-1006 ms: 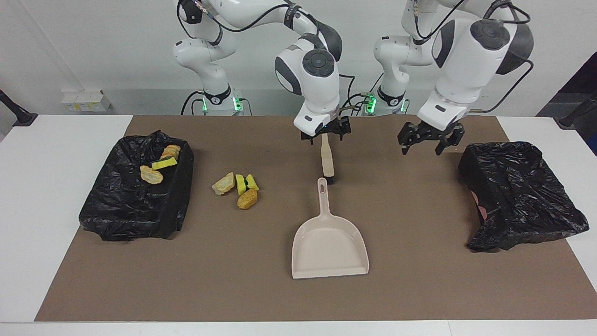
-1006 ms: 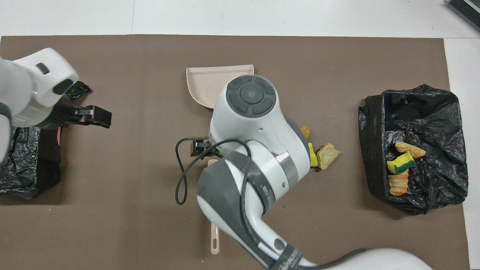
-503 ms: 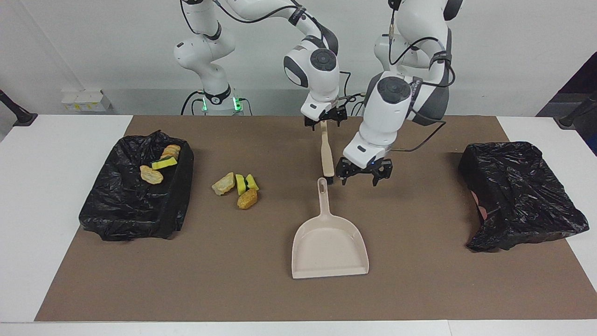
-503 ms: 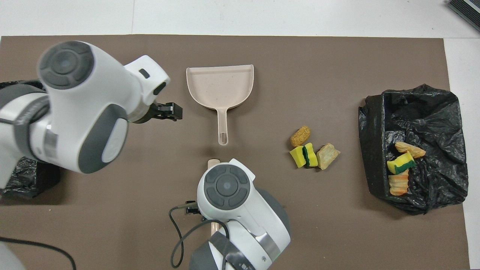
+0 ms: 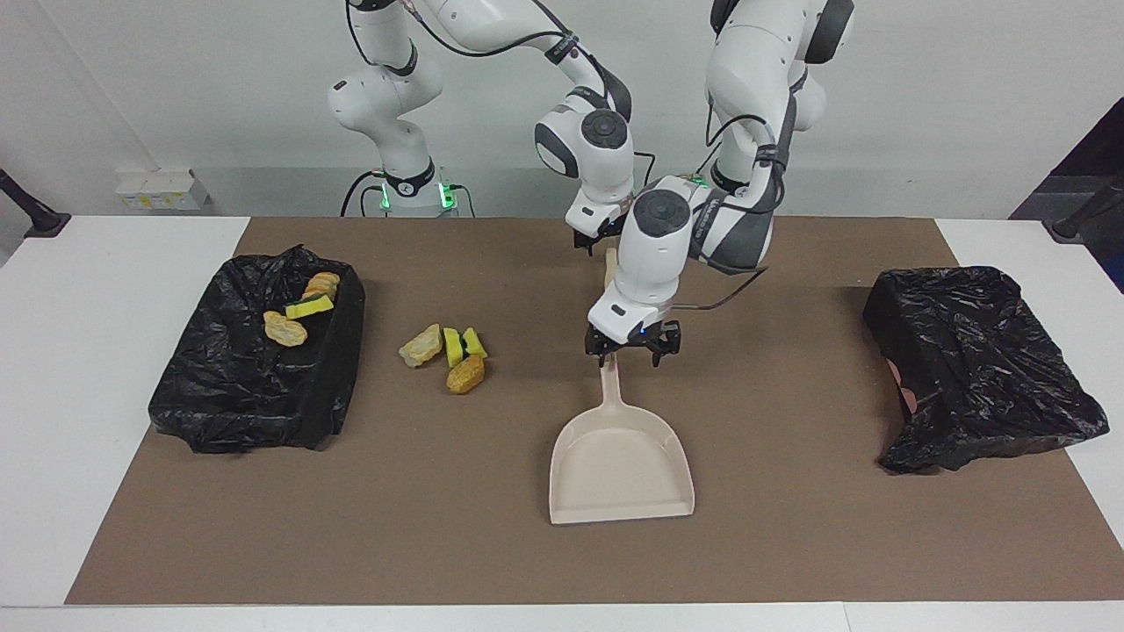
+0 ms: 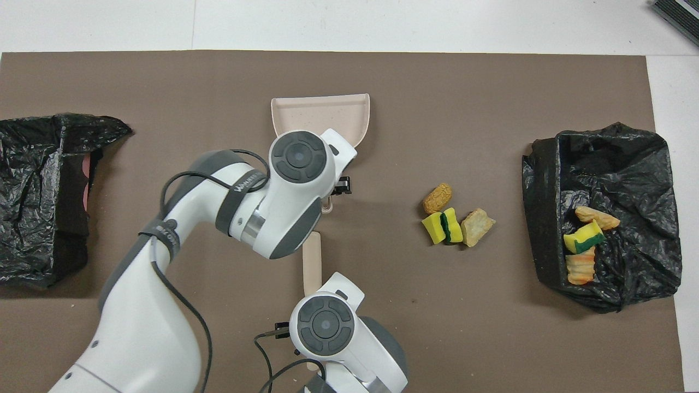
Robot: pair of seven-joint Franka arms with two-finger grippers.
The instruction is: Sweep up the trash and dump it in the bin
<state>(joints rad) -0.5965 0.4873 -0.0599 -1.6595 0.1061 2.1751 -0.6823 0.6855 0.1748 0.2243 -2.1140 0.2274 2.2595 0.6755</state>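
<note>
The dustpan's opening point(image 5: 622, 514) faces past the trash pile, so my left gripper should take the dustpan's handle point(image 5: 610, 384) and turn the dustpan toward the pile before I sweep.
The beige dustpan point(image 5: 621, 461) point(image 6: 322, 112) lies mid-mat, its handle pointing toward the robots. My left gripper point(image 5: 630, 349) is open, low over that handle. A beige brush point(image 5: 609, 268) point(image 6: 312, 262) lies in line with the handle, nearer to the robots. My right gripper point(image 5: 599, 243) is at the brush's end nearest the robots, partly hidden by the left arm. The trash point(image 5: 448, 351) point(image 6: 450, 218) is a small pile on the mat: yellow-green sponge pieces, a pale lump and an orange nugget. Beside it, toward the right arm's end, stands the black-lined bin point(image 5: 255, 386) point(image 6: 617, 158).
Three trash pieces point(image 5: 299, 312) lie inside that bin. A second black-lined bin point(image 5: 975, 369) point(image 6: 43, 196) stands at the left arm's end. A brown mat point(image 5: 790, 527) covers the white table.
My left arm has swung from beside the bin at its own end across to the dustpan handle and come down over it. The right arm's wrist has drawn back toward the robots, its gripper coming down over the brush.
</note>
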